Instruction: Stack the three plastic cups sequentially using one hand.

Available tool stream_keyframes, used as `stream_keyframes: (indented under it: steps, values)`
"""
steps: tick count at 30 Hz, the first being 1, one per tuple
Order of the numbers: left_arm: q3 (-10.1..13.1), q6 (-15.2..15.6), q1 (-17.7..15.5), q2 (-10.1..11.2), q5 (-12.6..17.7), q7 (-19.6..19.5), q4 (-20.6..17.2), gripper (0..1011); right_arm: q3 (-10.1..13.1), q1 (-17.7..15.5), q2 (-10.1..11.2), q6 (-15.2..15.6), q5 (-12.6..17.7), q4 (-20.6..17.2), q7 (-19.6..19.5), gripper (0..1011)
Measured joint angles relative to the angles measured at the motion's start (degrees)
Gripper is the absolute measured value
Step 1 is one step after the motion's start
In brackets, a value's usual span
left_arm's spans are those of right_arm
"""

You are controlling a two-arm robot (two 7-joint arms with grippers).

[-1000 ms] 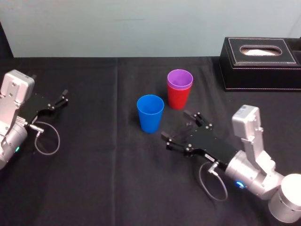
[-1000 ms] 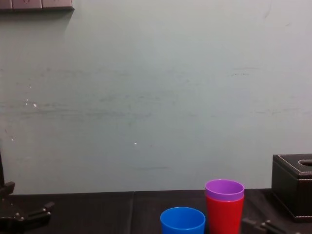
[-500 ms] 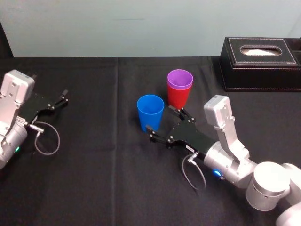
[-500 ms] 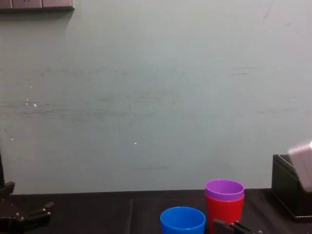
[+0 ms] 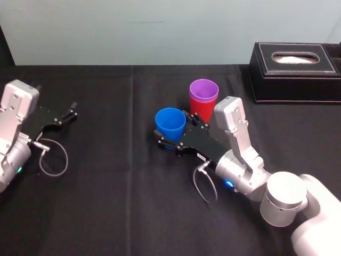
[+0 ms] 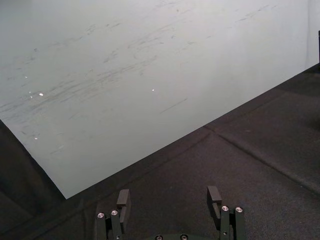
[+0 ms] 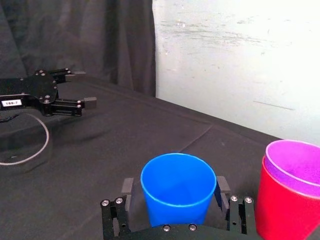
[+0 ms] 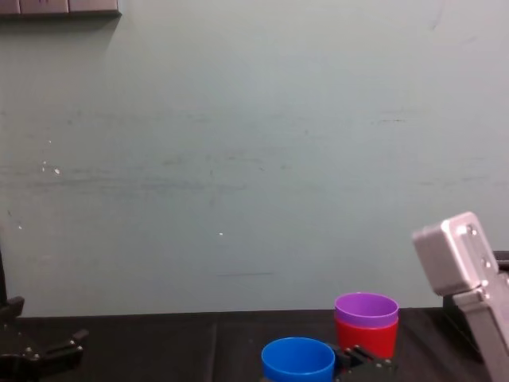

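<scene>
The blue cup (image 8: 298,360) will go down almost as deep when I lower it inside, because only the purple cup's upper band (image 8: 367,318) shows above the red cup.
The blue cup (image 5: 170,118) (image 7: 177,187) (image 8: 298,360) stands upright on the black cloth. My right gripper (image 5: 175,130) (image 7: 174,185) is open around it, one finger on each side of its lower body. The right wrist view shows a small gap at one finger. Just behind and to the right, the purple cup (image 5: 204,89) (image 7: 295,162) sits nested inside the red cup (image 5: 202,112) (image 7: 285,215). My left gripper (image 5: 72,109) (image 6: 168,196) rests open and empty at the far left of the table.
A dark stitched tissue box (image 5: 295,72) stands at the back right. The pale wall runs along the table's far edge. Bare black cloth (image 5: 117,176) lies between the two arms and in front of the cups.
My right gripper has moved forward and left from beside the cups until its open fingers straddle the blue cup. The cups and the left arm have not moved.
</scene>
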Motion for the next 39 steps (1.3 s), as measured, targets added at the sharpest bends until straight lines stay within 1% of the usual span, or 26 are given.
stream_keyframes:
  steps: [4,13,29,33,34,36,37,39]
  values:
    - [0.00,0.00,0.00,0.00,0.00,0.00,0.00,1005,-0.15,1.00,-0.81,0.05,-0.58,1.12,-0.30,1003]
    - [0.00,0.00,0.00,0.00,0.00,0.00,0.00,1005,-0.07,2.23,-1.82,0.37,-0.89,2.60,-0.41,1003]
    - [0.00,0.00,0.00,0.00,0.00,0.00,0.00,1005,0.02,2.13,-1.69,0.38,-0.89,2.44,-0.38,1002]
    - [0.00,0.00,0.00,0.00,0.00,0.00,0.00,1005,0.02,2.11,-1.67,0.37,-0.88,2.40,-0.37,964]
    - [0.00,0.00,0.00,0.00,0.00,0.00,0.00,1005,0.01,2.10,-1.67,0.36,-0.88,2.39,-0.37,920]
    - [0.00,0.00,0.00,0.00,0.00,0.00,0.00,1005,0.02,2.10,-1.66,0.36,-0.87,2.38,-0.36,890]
    - [0.00,0.00,0.00,0.00,0.00,0.00,0.00,1005,0.02,2.09,-1.66,0.36,-0.87,2.38,-0.37,841]
    - [0.00,0.00,0.00,0.00,0.00,0.00,0.00,1005,0.01,2.08,-1.64,0.36,-0.87,2.37,-0.37,817]
